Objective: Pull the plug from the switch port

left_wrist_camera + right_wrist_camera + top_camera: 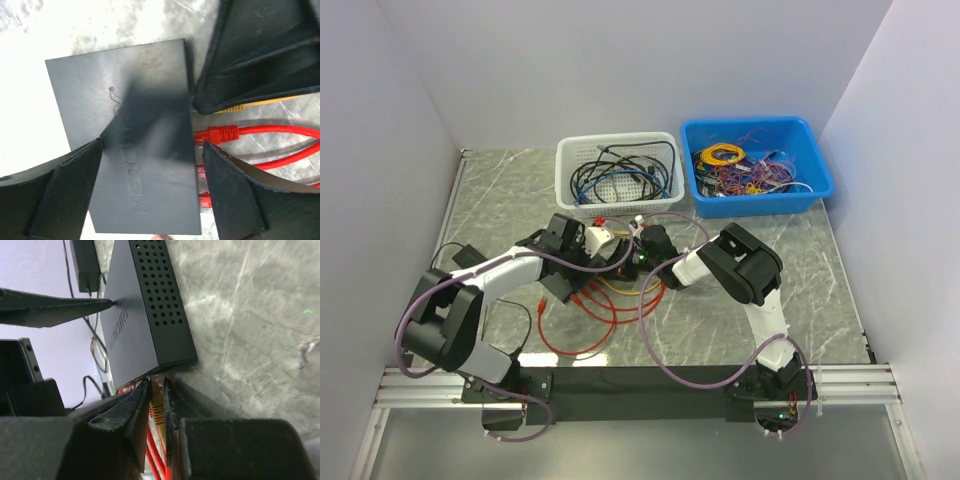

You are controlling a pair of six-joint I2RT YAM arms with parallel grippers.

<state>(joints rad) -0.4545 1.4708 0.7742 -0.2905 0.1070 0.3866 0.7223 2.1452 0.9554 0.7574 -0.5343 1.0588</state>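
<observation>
The switch's top side (111, 131) has one of my left fingertips on it, so next my left gripper backs away and straddles the switch's end (148, 227) before the next pull.
The switch (135, 150) is a flat matte-black box lying on the marble table; its vented side also shows in the right wrist view (150, 305). My left gripper (152, 144) is open over it. One fingertip (95, 150) rests on its top face and the other stands just off the port edge. My right gripper (156, 382) is shut on a yellow plug (158, 402) right at the switch's port edge. I cannot tell whether the plug sits in the port. In the top view both grippers (588, 250) (642, 258) meet at mid-table and hide the switch.
Red cables (585, 325) loop on the table in front of the switch, with red plugs (220, 134) along its port edge. A white mesh basket (618, 170) of cables and a blue bin (755, 165) of wires stand at the back. A black adapter (85, 262) lies beyond the switch.
</observation>
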